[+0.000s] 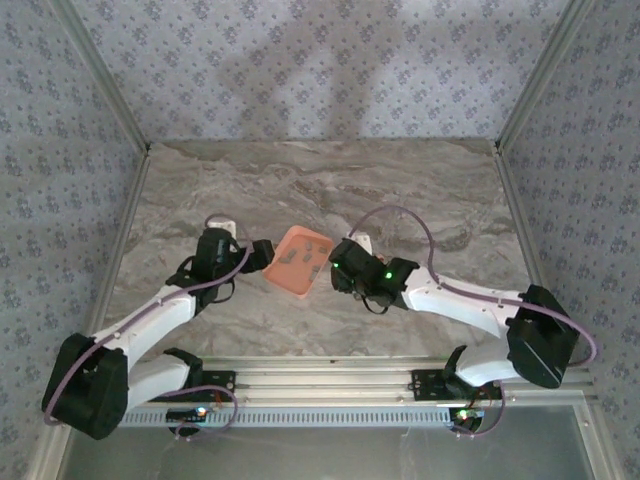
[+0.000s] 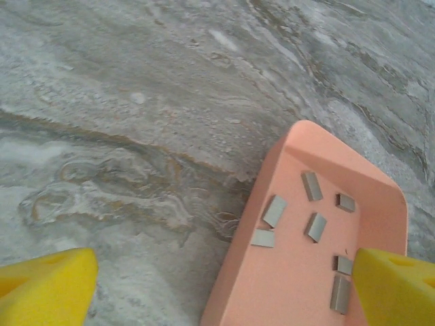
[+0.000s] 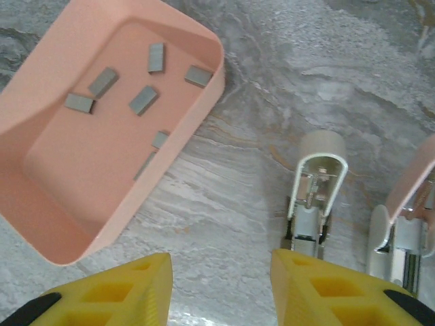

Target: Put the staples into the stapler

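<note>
The salmon-orange tray (image 1: 298,262) is askew, so my left gripper should go astride the tray's nearest rim (image 1: 278,252) and help straighten the tray before my right gripper picks a staple.
Several small grey staples (image 3: 142,100) lie loose in the salmon-orange tray (image 3: 102,224). In the left wrist view the staples (image 2: 274,210) sit in the tray's (image 2: 285,292) far end. The stapler (image 3: 316,193) lies open on the marble, white-rimmed with bare metal inside; a second, pink-topped stapler (image 3: 416,178) is at the right edge. My right gripper (image 3: 221,295) is open above bare table right of the tray, and its right finger (image 3: 333,292) overlaps the stapler's near end. My left gripper (image 2: 221,299) is wide open astride the tray's left rim, with one finger (image 2: 397,288) over the tray.
From above, the tray (image 1: 298,262) lies mid-table between the left gripper (image 1: 262,255) and the right gripper (image 1: 337,262). Patterned walls with metal posts enclose the table on three sides. Open marble stretches behind the tray.
</note>
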